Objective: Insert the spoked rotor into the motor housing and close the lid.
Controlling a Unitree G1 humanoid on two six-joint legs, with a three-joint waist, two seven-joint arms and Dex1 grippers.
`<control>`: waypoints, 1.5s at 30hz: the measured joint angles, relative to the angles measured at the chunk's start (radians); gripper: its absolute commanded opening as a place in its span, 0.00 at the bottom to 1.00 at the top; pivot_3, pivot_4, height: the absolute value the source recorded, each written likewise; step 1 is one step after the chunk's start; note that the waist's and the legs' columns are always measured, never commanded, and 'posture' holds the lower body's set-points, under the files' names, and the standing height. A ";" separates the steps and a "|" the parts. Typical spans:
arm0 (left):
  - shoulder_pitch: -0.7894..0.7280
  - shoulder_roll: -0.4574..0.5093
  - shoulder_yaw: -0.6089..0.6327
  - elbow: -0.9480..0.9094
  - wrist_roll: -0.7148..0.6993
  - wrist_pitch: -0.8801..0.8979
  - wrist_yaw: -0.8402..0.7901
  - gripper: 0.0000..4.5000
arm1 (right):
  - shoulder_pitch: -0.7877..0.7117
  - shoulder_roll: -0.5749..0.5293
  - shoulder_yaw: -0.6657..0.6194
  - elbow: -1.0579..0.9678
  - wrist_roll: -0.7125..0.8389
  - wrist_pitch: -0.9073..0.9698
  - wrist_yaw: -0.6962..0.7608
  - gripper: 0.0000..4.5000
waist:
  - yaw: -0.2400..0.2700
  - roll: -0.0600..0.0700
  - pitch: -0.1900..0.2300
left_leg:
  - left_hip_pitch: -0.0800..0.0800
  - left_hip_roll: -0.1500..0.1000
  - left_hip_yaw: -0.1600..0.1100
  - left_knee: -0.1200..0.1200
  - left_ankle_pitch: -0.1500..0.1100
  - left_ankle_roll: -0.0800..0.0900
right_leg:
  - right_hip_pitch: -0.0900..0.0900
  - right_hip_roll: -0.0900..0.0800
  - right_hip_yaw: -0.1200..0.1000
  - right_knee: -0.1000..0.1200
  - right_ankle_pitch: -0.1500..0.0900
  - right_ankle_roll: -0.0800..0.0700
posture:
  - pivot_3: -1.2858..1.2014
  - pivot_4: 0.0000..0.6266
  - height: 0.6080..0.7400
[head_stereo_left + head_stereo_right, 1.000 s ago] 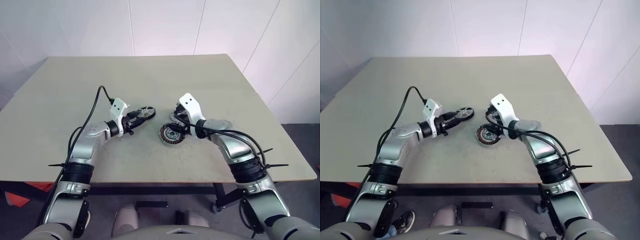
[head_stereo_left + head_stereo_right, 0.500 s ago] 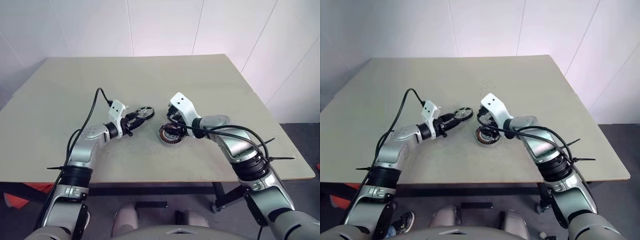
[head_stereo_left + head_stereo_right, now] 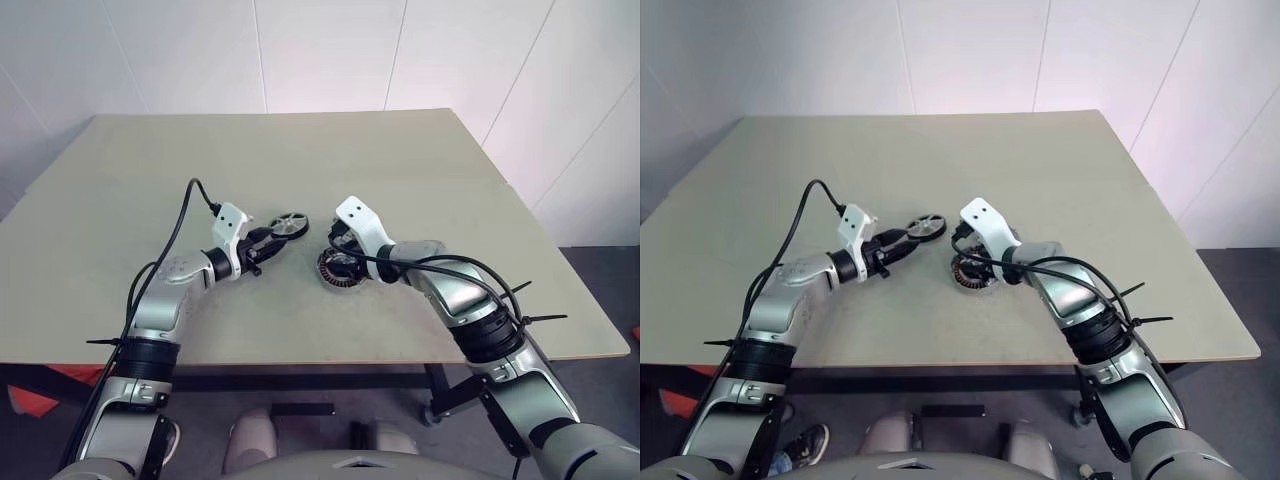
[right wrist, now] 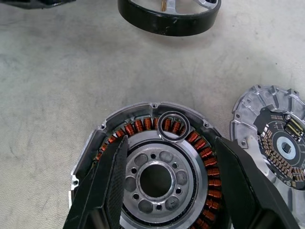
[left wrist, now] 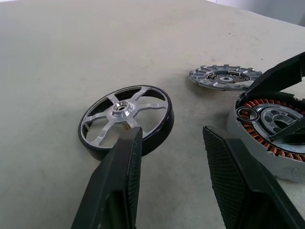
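The small silver ring (image 4: pixel 173 127) has about the same width as the central hole (image 4: pixel 156 181), so it will tip up onto its edge there when the robot lowers it.
The spoked rotor (image 5: pixel 126 119), black-rimmed with silver spokes, lies flat on the table (image 3: pixel 450 180). My left gripper (image 5: pixel 172 131) is open just short of it, one finger beside its near rim, holding nothing. To the right sits the motor housing (image 4: pixel 157 179), a grey shell with coppery windings, and a small silver ring (image 4: pixel 173 125) rests on those windings. My right gripper (image 4: pixel 171 143) hangs open above the housing, its fingers astride the housing without gripping. The ribbed grey lid (image 4: pixel 276 138) lies flat on the table beside the housing, toward the table's far edge.
The parts sit close together mid-table, the rotor (image 3: pixel 291 223) a short gap left of the housing (image 3: pixel 340 270). Both arms reach inward, and their black cables hang loose alongside them. Bare tabletop stretches to the far edge and both sides.
My right hand has moved left and now hangs over the housing. The left arm has drawn back a little, and the rotor has stayed put.
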 measured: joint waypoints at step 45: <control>0.018 0.025 -0.003 -0.012 0.006 0.004 0.007 0.48 | -0.014 0.039 0.002 0.059 -0.002 -0.033 -0.010 0.99 | -0.002 -0.001 0.000 | 0.004 0.003 0.000 0.000 0.005 -0.007 | 0.000 0.003 0.001 0.006 0.000 -0.001 | 0.52 0.00 1.00</control>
